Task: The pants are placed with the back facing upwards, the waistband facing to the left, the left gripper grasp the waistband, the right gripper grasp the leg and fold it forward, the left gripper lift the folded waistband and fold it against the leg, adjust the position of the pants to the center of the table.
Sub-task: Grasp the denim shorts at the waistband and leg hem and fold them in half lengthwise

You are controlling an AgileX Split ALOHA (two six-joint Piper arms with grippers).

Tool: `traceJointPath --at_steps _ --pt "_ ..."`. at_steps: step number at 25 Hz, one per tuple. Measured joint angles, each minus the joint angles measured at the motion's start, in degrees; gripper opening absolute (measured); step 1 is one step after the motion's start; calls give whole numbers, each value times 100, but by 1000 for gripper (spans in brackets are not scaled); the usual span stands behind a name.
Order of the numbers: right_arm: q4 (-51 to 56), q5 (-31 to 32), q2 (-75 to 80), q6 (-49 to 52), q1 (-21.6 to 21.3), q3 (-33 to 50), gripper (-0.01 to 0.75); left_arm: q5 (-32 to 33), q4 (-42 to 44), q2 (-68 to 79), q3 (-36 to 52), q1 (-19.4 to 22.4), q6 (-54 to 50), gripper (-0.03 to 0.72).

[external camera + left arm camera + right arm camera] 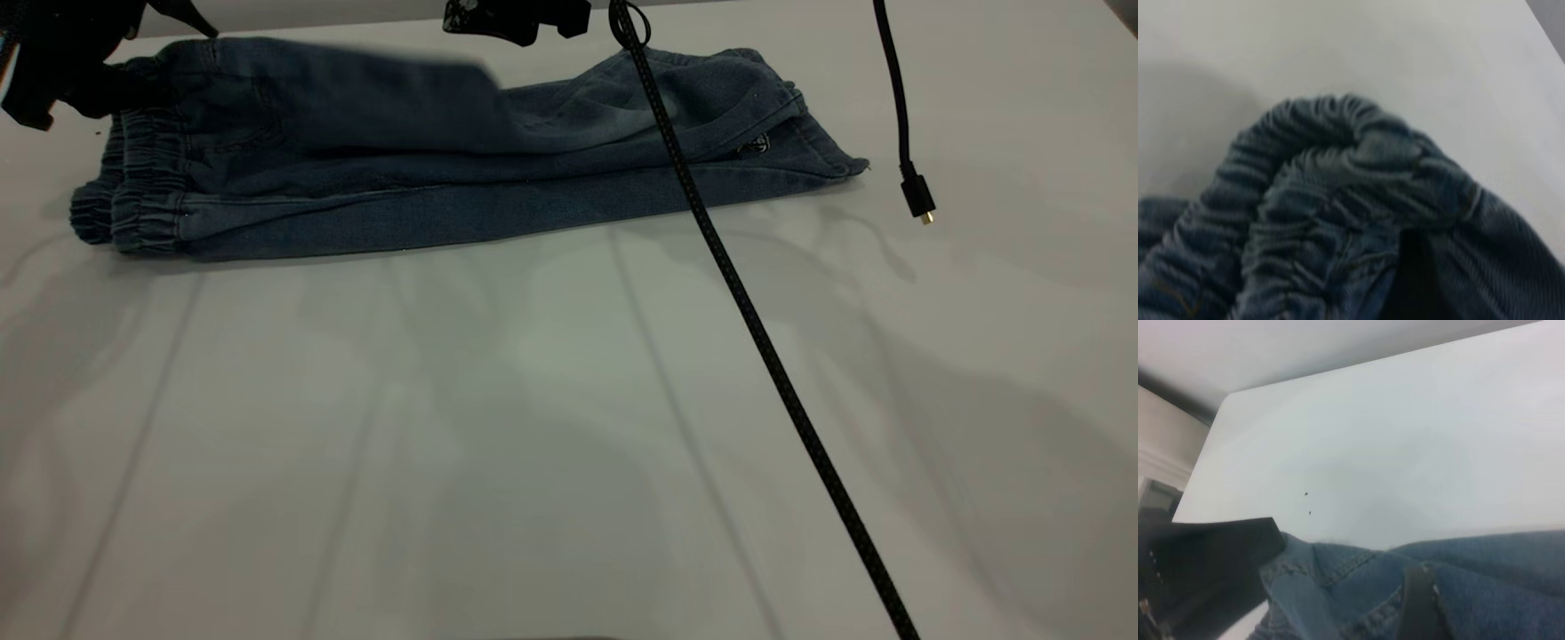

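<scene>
The pants' upper layer is bunched up in a step at the pants' middle [492, 105], so my right gripper needs to pull it back toward the far side [533, 79] and lay it down flat.
The pants [462, 169] lie folded lengthwise at the far side of the white table [551, 427], with the waistband [133, 191] to the left. My left gripper [105, 89] is at the far left end, shut on the bunched waistband [1338, 167], which fills the left wrist view; a dark finger [1411, 280] shows among the cloth. My right gripper [516, 22] hangs over the middle of the pants' far edge. Its dark finger [1421, 603] is buried in the denim of the leg [1498, 587], shut on it. The upper layer of denim [356, 80] is raised.
A black braided cable [756, 329] runs slantwise from the pants' right part to the near right edge. A thinner cable with a plug [917, 197] hangs at the right. The table's far edge [1358, 367] is close behind the pants.
</scene>
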Motion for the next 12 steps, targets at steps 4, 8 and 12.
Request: traceJointPath --at_steps 4,8,12 --pt "-677 572 12 292 0 0 402 11 2 -123 0 0 784 481" --pt "-1752 1656 12 1242 -7 -10 402 -187 2 -334 0 0 1041 481" --pt "-2452 2875 12 1925 21 -20 402 -272 2 -340 0 0 1191 481"
